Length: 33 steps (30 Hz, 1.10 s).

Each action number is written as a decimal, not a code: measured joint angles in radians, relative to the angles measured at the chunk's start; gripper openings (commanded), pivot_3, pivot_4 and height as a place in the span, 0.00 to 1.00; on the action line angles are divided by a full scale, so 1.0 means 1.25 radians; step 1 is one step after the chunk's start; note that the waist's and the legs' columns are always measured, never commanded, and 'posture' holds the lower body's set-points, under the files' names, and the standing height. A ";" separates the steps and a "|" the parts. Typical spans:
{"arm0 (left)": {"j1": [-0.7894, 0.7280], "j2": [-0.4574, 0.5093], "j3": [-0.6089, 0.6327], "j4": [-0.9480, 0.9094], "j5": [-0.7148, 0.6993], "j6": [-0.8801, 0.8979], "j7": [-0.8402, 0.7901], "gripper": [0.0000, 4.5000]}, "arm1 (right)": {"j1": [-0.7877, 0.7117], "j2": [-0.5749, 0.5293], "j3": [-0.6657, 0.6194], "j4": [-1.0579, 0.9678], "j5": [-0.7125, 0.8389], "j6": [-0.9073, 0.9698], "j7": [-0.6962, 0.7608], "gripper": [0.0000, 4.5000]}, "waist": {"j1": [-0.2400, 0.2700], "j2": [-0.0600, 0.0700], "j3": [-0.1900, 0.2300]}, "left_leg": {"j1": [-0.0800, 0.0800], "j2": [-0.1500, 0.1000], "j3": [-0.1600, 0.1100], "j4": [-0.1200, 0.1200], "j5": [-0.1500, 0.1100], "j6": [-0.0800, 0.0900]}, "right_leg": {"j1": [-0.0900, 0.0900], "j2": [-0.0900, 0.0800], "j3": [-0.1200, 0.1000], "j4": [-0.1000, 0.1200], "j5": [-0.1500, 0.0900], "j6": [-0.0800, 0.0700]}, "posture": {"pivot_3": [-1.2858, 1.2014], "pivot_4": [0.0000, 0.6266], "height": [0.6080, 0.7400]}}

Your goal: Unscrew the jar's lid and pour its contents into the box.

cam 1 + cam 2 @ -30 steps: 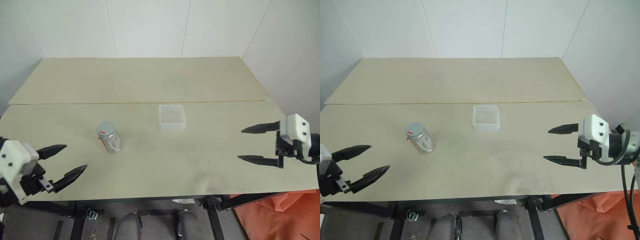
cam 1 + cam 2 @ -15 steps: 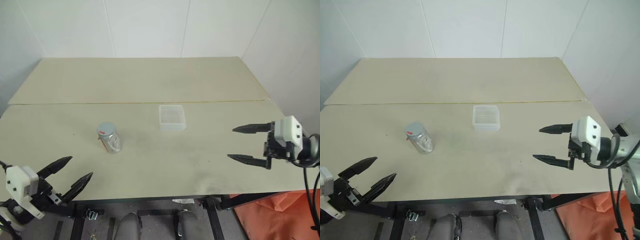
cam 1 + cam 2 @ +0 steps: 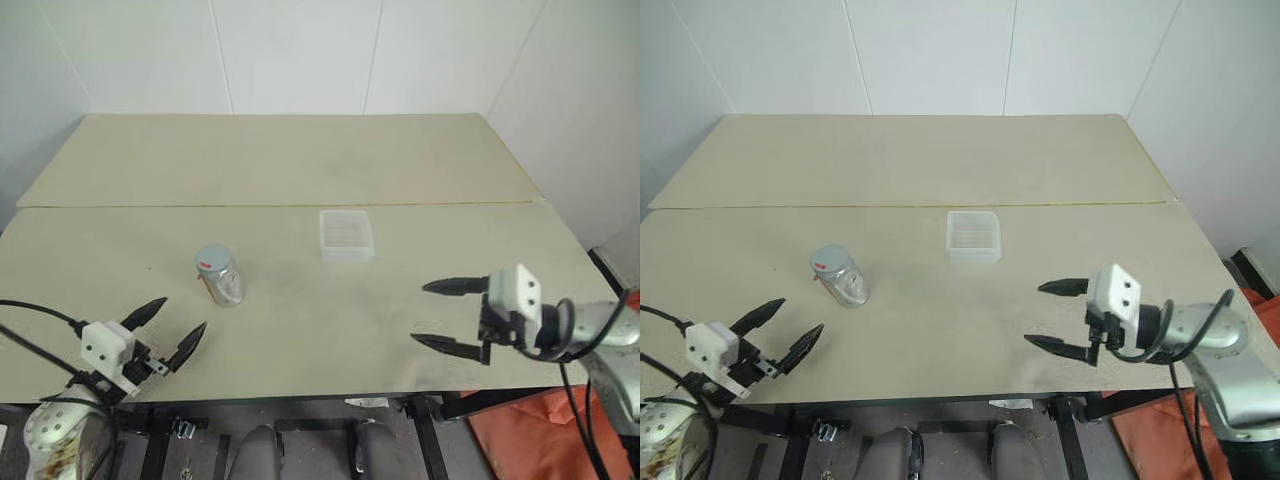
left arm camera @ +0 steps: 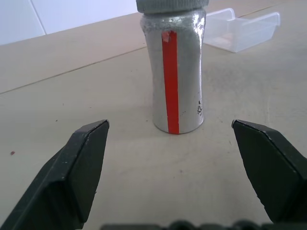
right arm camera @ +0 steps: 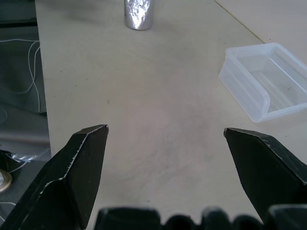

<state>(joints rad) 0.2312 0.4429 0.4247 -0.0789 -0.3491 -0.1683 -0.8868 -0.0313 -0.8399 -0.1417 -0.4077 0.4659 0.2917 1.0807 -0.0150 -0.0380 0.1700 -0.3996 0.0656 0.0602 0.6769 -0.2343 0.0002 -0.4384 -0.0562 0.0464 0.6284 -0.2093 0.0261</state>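
I expect the grey lid (image 3: 213, 258) to turn in place before it comes off when I twist it, because the lid has a deep ribbed rim (image 4: 172, 6) over the jar's neck.
The jar (image 3: 220, 277) stands upright on the table's left half, silvery inside, with a red stripe down its side (image 4: 175, 76). Its grey lid (image 3: 212, 259) with a small red mark is screwed on top. The clear box (image 3: 346, 234) lies empty near the table's middle, behind and to the right of the jar. My left gripper (image 3: 173, 330) hovers open near the table's front left edge, pointing at the jar a short way off. My right gripper (image 3: 435, 315) is open over the front right of the table, holding nothing.
The table (image 3: 300, 160) is pale wood in two boards with a seam running across behind the box. White walls close in behind and at the right. An orange sheet (image 3: 520, 430) lies on the floor below the table's front right corner.
My left gripper has sunk and come forward toward the jar. My right gripper has moved left and a little down over the table. Both stay open; jar and box have not moved.
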 measured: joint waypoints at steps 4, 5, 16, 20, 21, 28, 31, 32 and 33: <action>-0.037 0.020 -0.024 0.073 0.012 -0.057 -0.016 0.99 | 0.020 0.009 0.004 -0.022 -0.014 0.010 -0.043 1.00 | 0.001 0.000 0.000 | 0.001 0.000 0.000 0.001 0.000 0.000 | 0.000 0.000 0.000 0.001 0.000 0.000 | 0.52 0.24 1.00; -0.043 0.021 -0.029 0.081 0.012 -0.061 -0.019 0.99 | 0.029 0.009 0.004 -0.027 -0.018 0.010 -0.048 1.00 | 0.001 0.000 0.000 | 0.001 0.000 0.000 0.001 0.000 0.000 | 0.000 0.000 0.000 0.001 0.000 0.000 | 0.52 0.24 1.00; -0.175 0.019 -0.082 0.154 -0.004 -0.076 -0.017 0.99 | 0.072 0.009 -0.010 -0.070 -0.025 0.018 -0.092 1.00 | 0.002 0.000 0.000 | 0.001 0.000 0.000 0.001 0.000 0.000 | 0.001 0.000 0.000 0.001 0.001 0.001 | 0.52 0.24 1.00; -0.194 0.019 -0.098 0.169 -0.006 -0.076 -0.017 0.99 | 0.098 0.016 -0.021 -0.092 -0.024 0.022 -0.114 1.00 | 0.001 0.000 0.000 | 0.000 0.000 0.000 0.000 0.000 0.000 | 0.001 0.000 0.000 0.000 0.003 0.005 | 0.52 0.24 1.00; -0.197 0.018 -0.100 0.171 -0.006 -0.075 -0.016 0.99 | 0.103 0.016 -0.022 -0.094 -0.024 0.022 -0.117 1.00 | 0.001 0.000 0.000 | 0.000 0.000 0.000 0.000 0.000 0.000 | 0.001 0.000 0.000 0.000 0.003 0.005 | 0.52 0.24 1.00; -0.281 -0.004 -0.134 0.242 -0.001 -0.072 0.013 0.99 | 0.113 0.024 -0.025 -0.128 -0.022 0.033 -0.144 1.00 | 0.004 0.000 0.000 | 0.001 0.000 -0.001 0.002 0.000 0.000 | 0.002 0.000 0.000 0.001 0.003 0.004 | 0.52 0.24 1.00; -0.305 -0.006 -0.153 0.266 0.014 -0.063 0.034 0.99 | 0.124 0.024 -0.025 -0.147 -0.021 0.037 -0.153 1.00 | 0.003 -0.001 0.000 | 0.001 0.000 -0.001 0.002 0.000 0.000 | 0.002 0.000 0.000 0.000 0.003 0.005 | 0.52 0.24 1.00; -0.310 -0.006 -0.156 0.272 0.024 -0.062 0.043 0.99 | 0.127 0.024 -0.026 -0.150 -0.021 0.039 -0.155 1.00 | 0.002 -0.001 0.000 | 0.001 0.000 -0.001 0.002 0.000 0.000 | 0.002 0.000 0.000 0.000 0.004 0.006 | 0.52 0.24 1.00; -0.316 -0.006 -0.160 0.278 0.029 -0.062 0.049 0.99 | 0.129 0.024 -0.026 -0.153 -0.020 0.042 -0.159 1.00 | 0.001 -0.001 0.000 | 0.001 0.000 -0.001 0.002 0.000 0.000 | 0.002 0.000 0.000 0.000 0.004 0.006 | 0.52 0.24 1.00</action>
<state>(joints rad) -0.1634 0.4354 0.2253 0.2686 -0.3133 -0.2453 -0.8260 0.1300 -0.8101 -0.1748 -0.5988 0.4409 0.3448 0.8816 -0.0137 -0.0387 0.1696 -0.3990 0.0652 0.0594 0.6790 -0.2341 0.0002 -0.4362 -0.0560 0.0461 0.6288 -0.2040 0.0342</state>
